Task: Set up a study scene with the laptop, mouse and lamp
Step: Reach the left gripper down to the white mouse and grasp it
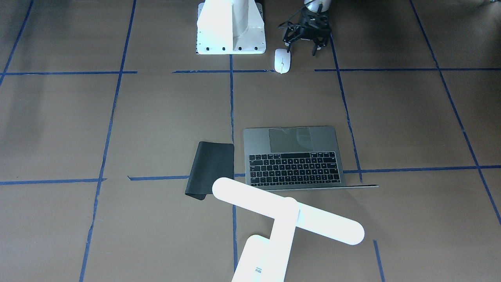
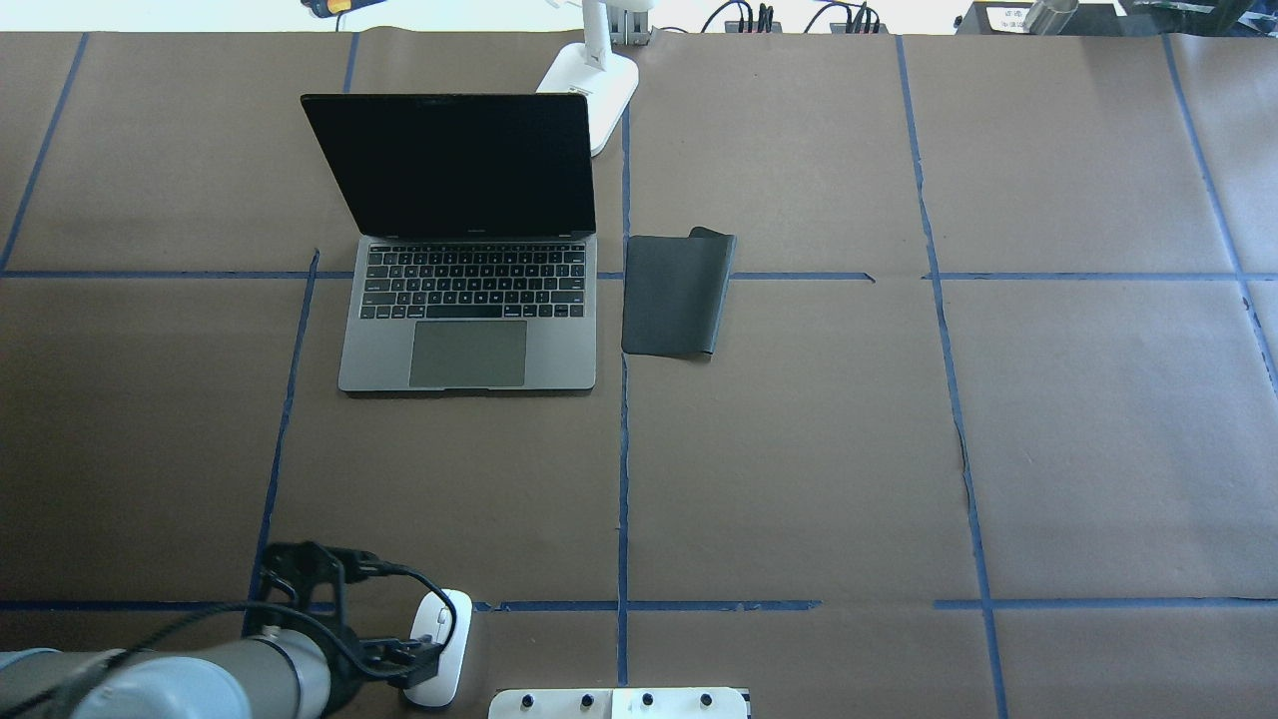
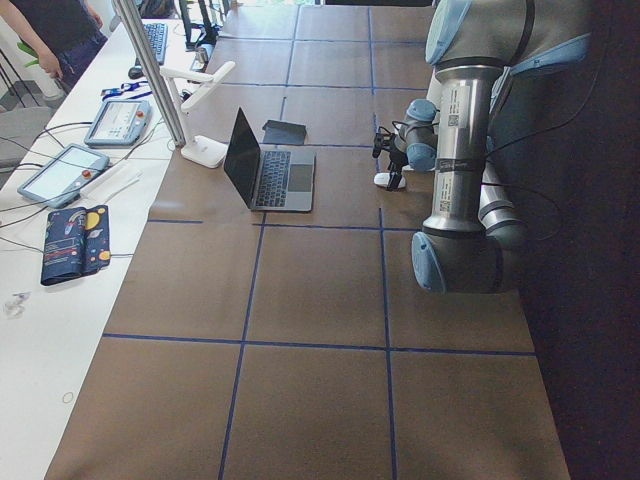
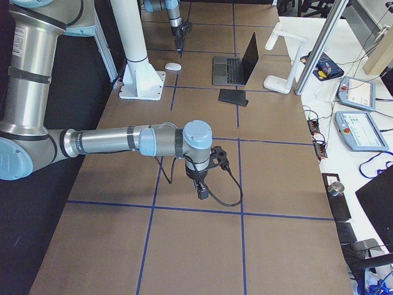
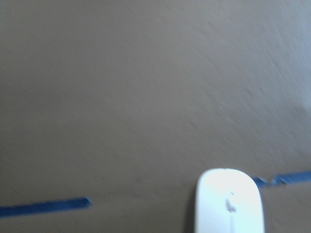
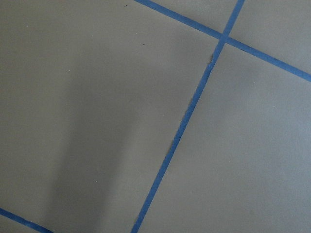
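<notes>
The white mouse (image 1: 282, 61) should come free right away and travel alone when I lift and carry it, since its rounded front end (image 1: 282, 71) is cordless.
The white mouse (image 1: 282, 60) lies on the brown table near the robot's base; it also shows in the overhead view (image 2: 446, 654) and in the left wrist view (image 5: 230, 202). My left gripper (image 1: 301, 50) hangs just beside it with its fingers apart and nothing between them. The open dark-grey laptop (image 2: 469, 300) stands at mid-table, with the white lamp (image 1: 287, 211) behind it, its base (image 2: 589, 80) at the far edge. My right gripper (image 4: 201, 187) hovers over bare table far off to the robot's right; it is open.
A black mat (image 2: 674, 295) lies right of the laptop, one edge curled. The white flared pedestal (image 1: 231, 27) stands beside the mouse. Blue tape lines cross the table. Tablets and cables lie on the white bench (image 3: 60, 260) beyond the table's far edge.
</notes>
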{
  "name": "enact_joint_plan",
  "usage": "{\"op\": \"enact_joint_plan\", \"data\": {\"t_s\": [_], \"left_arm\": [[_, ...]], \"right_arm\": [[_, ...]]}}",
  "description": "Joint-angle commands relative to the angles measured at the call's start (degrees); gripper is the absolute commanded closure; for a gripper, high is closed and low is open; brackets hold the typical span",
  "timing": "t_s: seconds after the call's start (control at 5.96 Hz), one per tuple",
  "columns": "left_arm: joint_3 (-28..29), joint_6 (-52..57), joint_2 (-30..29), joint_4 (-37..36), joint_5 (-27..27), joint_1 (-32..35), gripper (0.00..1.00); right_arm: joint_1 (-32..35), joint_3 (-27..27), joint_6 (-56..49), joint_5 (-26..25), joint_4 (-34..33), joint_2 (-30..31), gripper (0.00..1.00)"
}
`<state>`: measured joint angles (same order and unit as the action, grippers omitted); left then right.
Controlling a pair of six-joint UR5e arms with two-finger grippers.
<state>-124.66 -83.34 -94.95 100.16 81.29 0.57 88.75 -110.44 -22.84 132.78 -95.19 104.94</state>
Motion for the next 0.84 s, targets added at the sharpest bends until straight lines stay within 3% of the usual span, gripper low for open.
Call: {"op": "enact_joint_plan", "data": {"t_s": [0.0,0.5,0.67], "left_arm": [[5.11,-0.25,-4.88,-1.98,-0.52,-2.06,0.00],[7.23,-0.16,-6.73,-1.81,-0.43,-2.15,0.02],[7.76,-0.24,-7.26,-1.72,-0.34,-2.15,0.44]], "right_arm": [[0.11,0.05,0.25,0.03,0.00,0.00,0.00],[0.11,0.05,0.25,0.02,0.00,-0.26,0.00],[0.11,0.05,0.25,0.11,-0.09,-0.26,0.00]]}}
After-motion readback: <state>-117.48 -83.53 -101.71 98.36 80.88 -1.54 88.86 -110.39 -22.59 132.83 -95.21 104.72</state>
